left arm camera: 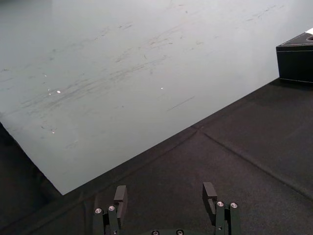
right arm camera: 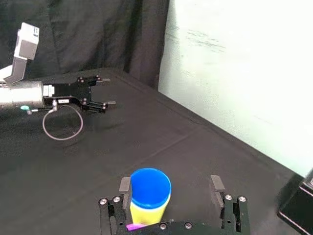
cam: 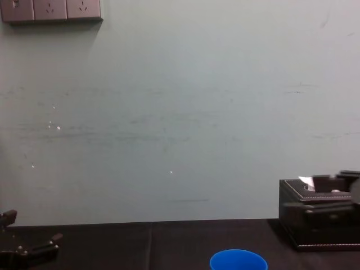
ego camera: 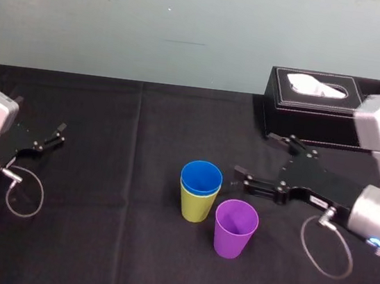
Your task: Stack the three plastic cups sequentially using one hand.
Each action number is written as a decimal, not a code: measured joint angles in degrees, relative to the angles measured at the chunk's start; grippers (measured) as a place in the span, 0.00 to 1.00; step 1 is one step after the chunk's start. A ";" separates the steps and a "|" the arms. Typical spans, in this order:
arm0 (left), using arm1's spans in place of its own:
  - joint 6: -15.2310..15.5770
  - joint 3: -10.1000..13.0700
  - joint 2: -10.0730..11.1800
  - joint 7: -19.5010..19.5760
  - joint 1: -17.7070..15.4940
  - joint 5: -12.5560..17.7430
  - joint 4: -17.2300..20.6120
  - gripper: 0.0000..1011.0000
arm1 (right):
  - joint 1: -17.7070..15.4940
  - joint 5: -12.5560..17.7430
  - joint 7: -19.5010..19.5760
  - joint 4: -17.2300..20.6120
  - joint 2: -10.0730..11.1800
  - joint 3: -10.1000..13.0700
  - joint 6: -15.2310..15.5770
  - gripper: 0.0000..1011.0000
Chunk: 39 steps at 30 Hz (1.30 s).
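Observation:
The purple cup (right arm camera: 135,226) will sink inside almost up to its rim when I lower it, because just a short part of the blue cup (right arm camera: 150,203) shows above the yellow-green cup.
The bright blue cup (ego camera: 201,176) sits nested inside the yellow-green cup (ego camera: 196,204) near the table's middle. The purple cup (ego camera: 235,228) stands upright by itself, just to their front right. My right gripper (ego camera: 253,154) is open, just right of the nested pair, its fingers pointing toward them with nothing between them. In the right wrist view the blue cup (right arm camera: 150,188) in the yellow-green cup (right arm camera: 146,214) stands just ahead of the open right gripper (right arm camera: 169,185), and a sliver of the purple cup (right arm camera: 132,227) shows below. The blue rim (cam: 238,261) also shows in the chest view.
A black tissue box (ego camera: 324,104) stands at the back right, behind my right arm. My left gripper (ego camera: 54,135) rests open at the far left of the black tablecloth (ego camera: 115,174), and a pale wall rises behind the table.

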State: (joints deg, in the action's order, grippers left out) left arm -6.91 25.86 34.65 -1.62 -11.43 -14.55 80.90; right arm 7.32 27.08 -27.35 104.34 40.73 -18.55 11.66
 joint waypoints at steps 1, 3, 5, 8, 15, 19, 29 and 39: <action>0.00 0.00 0.00 0.00 0.00 0.00 0.00 1.00 | -0.56 0.27 0.00 0.25 0.38 0.39 -0.21 0.99; 0.00 0.00 0.00 0.00 0.00 0.00 0.00 1.00 | -2.31 1.00 -0.05 0.86 1.59 1.56 -0.78 0.99; 0.00 0.00 0.00 0.00 0.00 0.00 0.00 1.00 | -3.86 1.64 -0.18 1.33 2.72 2.55 -1.25 0.99; 0.00 0.01 0.00 0.00 0.00 0.00 0.00 1.00 | -6.14 2.43 -0.56 1.87 4.26 3.85 -1.95 0.99; 0.00 0.00 0.00 0.00 0.00 0.00 0.00 1.00 | -10.65 3.17 -2.01 2.00 7.14 5.21 -3.61 0.99; 0.00 0.00 0.00 0.00 0.00 0.00 0.00 1.00 | -12.39 3.07 -2.39 1.69 7.84 5.23 -4.23 0.99; 0.00 0.00 0.00 0.00 0.00 0.01 0.00 1.00 | -14.43 2.18 -2.81 0.52 7.75 3.97 -4.74 0.99; 0.00 0.01 0.00 0.00 0.00 0.00 0.00 1.00 | -13.96 0.88 -2.69 -1.47 6.32 2.42 -4.28 0.99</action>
State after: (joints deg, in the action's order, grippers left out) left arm -6.91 25.86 34.65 -1.62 -11.43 -14.55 80.90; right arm -6.64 27.96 -30.04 102.87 47.05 -16.14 7.39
